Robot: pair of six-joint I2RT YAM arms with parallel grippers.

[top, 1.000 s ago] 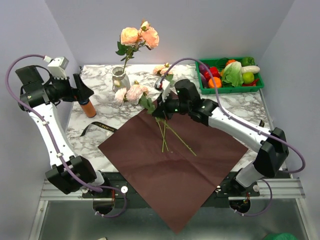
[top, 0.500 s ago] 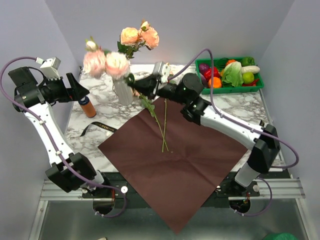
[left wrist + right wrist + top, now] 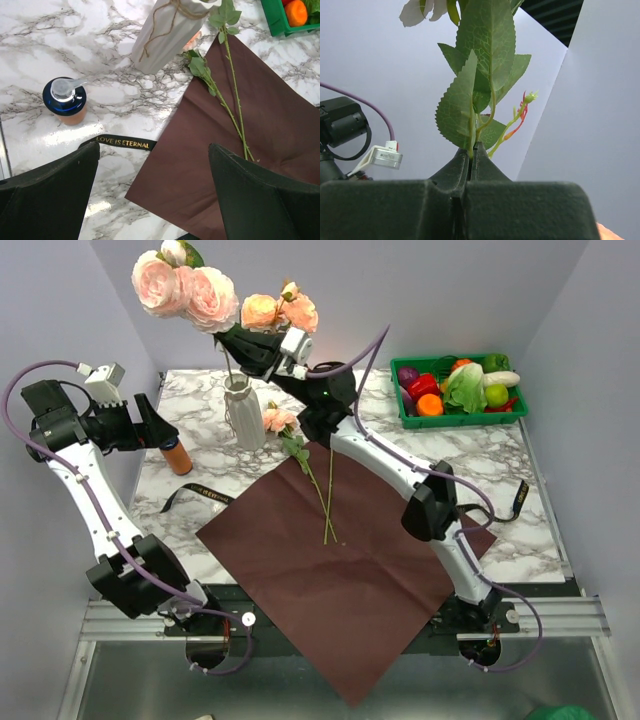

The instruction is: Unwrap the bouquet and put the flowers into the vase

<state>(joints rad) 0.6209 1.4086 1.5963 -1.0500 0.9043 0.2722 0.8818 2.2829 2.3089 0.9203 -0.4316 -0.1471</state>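
Observation:
The pink roses' stem [image 3: 229,366] is pointing down into the vase's opening [image 3: 238,383]. My right gripper goes on lowering the stem until its leaves get close to the vase's rim, and then lets go.
My right gripper [image 3: 232,337] is raised high above the white ribbed vase [image 3: 243,412], shut on the stem of a cluster of pink roses [image 3: 185,285]. That stem hangs down to the vase's mouth. In the right wrist view the jaws pinch the stem [image 3: 472,150] just below its green leaves [image 3: 480,65]. Peach roses [image 3: 282,310] stand in the vase. One more rose [image 3: 277,420] lies by the vase, with stems [image 3: 325,490] reaching across the flat dark red paper [image 3: 350,570]. My left gripper [image 3: 155,420] hovers open at the left, holding nothing [image 3: 155,200].
A black ribbon [image 3: 200,493] lies on the marble left of the paper. An orange bottle [image 3: 175,455] stands just below my left gripper. A green crate of vegetables [image 3: 460,390] sits at the back right. The paper overhangs the table's near edge.
My right gripper has lifted the pink roses off the paper and swung them up and left above the vase. The left arm has barely moved.

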